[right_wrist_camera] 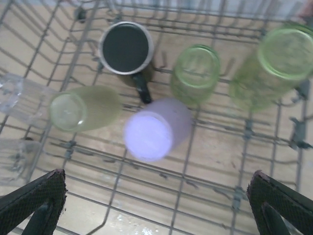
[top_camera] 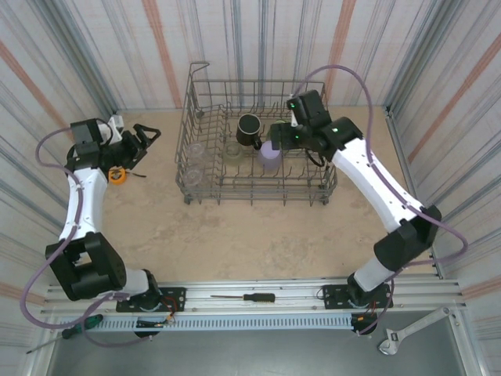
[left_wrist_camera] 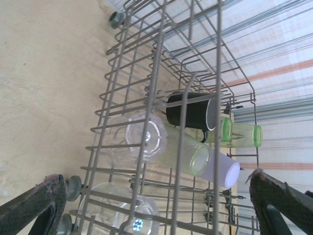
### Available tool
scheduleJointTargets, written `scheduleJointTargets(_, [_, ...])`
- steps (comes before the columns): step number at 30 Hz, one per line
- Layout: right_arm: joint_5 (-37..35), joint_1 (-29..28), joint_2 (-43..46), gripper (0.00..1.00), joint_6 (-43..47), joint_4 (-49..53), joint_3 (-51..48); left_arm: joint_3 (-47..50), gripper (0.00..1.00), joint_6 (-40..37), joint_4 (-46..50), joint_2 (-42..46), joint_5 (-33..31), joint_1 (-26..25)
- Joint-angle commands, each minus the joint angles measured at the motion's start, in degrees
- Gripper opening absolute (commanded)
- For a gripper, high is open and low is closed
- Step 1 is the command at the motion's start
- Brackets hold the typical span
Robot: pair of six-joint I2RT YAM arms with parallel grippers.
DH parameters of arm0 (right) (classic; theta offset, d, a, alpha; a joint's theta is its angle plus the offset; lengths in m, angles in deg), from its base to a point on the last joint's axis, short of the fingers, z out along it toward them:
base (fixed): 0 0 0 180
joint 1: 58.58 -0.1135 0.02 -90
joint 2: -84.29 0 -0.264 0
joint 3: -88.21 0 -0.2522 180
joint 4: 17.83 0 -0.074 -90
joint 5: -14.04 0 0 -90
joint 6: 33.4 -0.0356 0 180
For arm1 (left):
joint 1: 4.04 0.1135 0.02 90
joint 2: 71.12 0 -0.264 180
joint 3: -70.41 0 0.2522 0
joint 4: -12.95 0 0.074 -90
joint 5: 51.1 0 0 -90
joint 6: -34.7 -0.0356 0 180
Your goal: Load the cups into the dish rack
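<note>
My right gripper keeps moving away until it gets to the next cup, as the olive-green tumblers [right_wrist_camera: 271, 68] sit in the dish rack, clear of my open fingers.
The grey wire dish rack [top_camera: 205, 193] stands at the back middle of the table. Inside it are a black mug [top_camera: 249, 129] [right_wrist_camera: 125, 47] [left_wrist_camera: 190, 111], a lavender cup [top_camera: 269, 157] [right_wrist_camera: 154, 129] [left_wrist_camera: 222, 169] standing bottom up, olive-green tumblers [right_wrist_camera: 83, 108] [right_wrist_camera: 196, 72] [left_wrist_camera: 188, 149] and clear cups [top_camera: 193, 150] [left_wrist_camera: 145, 137]. My right gripper [top_camera: 283, 139] [right_wrist_camera: 156, 200] hovers open above the lavender cup, holding nothing. My left gripper [top_camera: 149, 137] [left_wrist_camera: 156, 205] is open and empty, left of the rack and facing its side.
An orange tape roll [top_camera: 117, 175] lies on the table below the left gripper. A screwdriver [top_camera: 246, 298] and a wrench [top_camera: 407, 333] rest near the arm bases. Striped walls [top_camera: 47, 70] enclose the table on three sides.
</note>
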Motion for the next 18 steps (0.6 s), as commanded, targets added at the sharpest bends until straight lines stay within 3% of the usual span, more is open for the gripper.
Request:
scheduleJointTargets(1, [-2.4,3.5,6.2,0.99,-4.3,1.0,-5.0,-3.2,0.99,0.5,-0.6,-1.3,-0.4,-1.1])
scheduleJointTargets(11, [-6.8,18.2,18.8,0.99,-9.8,8.8,-17.3,-7.8,0.99,0.8,-0.4,-3.8,0.2,-2.6])
scheduleJointTargets(18, [-6.1,29.0,24.0,0.99,-12.5,10.3,-26.1,-9.9,0.99,1.2,-0.4,-4.6,0.8,-3.9])
